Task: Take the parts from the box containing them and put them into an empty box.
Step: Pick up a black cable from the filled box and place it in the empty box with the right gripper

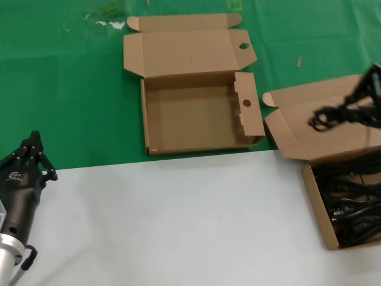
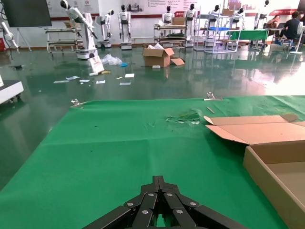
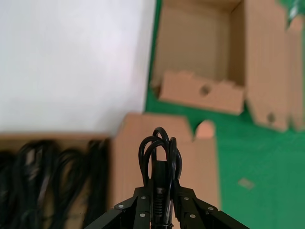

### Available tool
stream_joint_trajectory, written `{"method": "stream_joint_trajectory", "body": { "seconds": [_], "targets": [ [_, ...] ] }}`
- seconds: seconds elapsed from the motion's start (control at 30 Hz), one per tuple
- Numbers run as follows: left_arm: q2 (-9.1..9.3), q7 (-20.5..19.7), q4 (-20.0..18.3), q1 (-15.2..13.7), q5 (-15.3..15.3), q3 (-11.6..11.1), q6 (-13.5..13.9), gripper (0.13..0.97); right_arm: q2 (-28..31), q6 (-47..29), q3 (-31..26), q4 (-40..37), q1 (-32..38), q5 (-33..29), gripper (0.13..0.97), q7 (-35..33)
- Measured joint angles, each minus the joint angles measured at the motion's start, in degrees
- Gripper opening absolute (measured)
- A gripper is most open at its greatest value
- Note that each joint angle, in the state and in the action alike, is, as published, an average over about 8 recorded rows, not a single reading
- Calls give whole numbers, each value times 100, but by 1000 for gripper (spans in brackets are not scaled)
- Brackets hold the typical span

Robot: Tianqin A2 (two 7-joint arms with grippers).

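Observation:
I should keep moving my right gripper to the open empty box, since the held cable bundle point(image 1: 324, 118) is clear of the other bundles, and let go low inside the empty box's far side point(image 1: 172, 90).
My right gripper point(image 1: 364, 102) is shut on a coiled black cable bundle point(image 1: 333, 114) and holds it in the air above the open lid of the narrow cardboard box point(image 1: 314, 185) at the right. That box holds several more black cable bundles point(image 1: 356, 202). In the right wrist view the held bundle point(image 3: 159, 155) sticks out between the fingers point(image 3: 138, 202), over the lid. The wide empty box point(image 1: 196, 110) with round-holed flaps lies open on the green cloth, left of the held bundle; it also shows in the right wrist view point(image 3: 205, 45). My left gripper point(image 1: 33, 149) is shut and empty at the near left.
A green cloth point(image 1: 65, 89) covers the far half of the table and a white surface point(image 1: 178, 220) the near half. Small bits of debris point(image 1: 299, 61) lie on the cloth. The left wrist view shows a workshop floor with other robots beyond the table.

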Motion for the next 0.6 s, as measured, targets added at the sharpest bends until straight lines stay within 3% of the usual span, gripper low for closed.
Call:
{"method": "stream_joint_trajectory", "body": {
  "seconds": [0.3,0.6],
  "targets": [
    [0,0,0,0,0,0,0,140,-853,155,-163,21,617,-100,203,342],
    [0,0,0,0,0,0,0,140,-1926,622,-470,-417,1117,-352,203,523]
  ]
}}
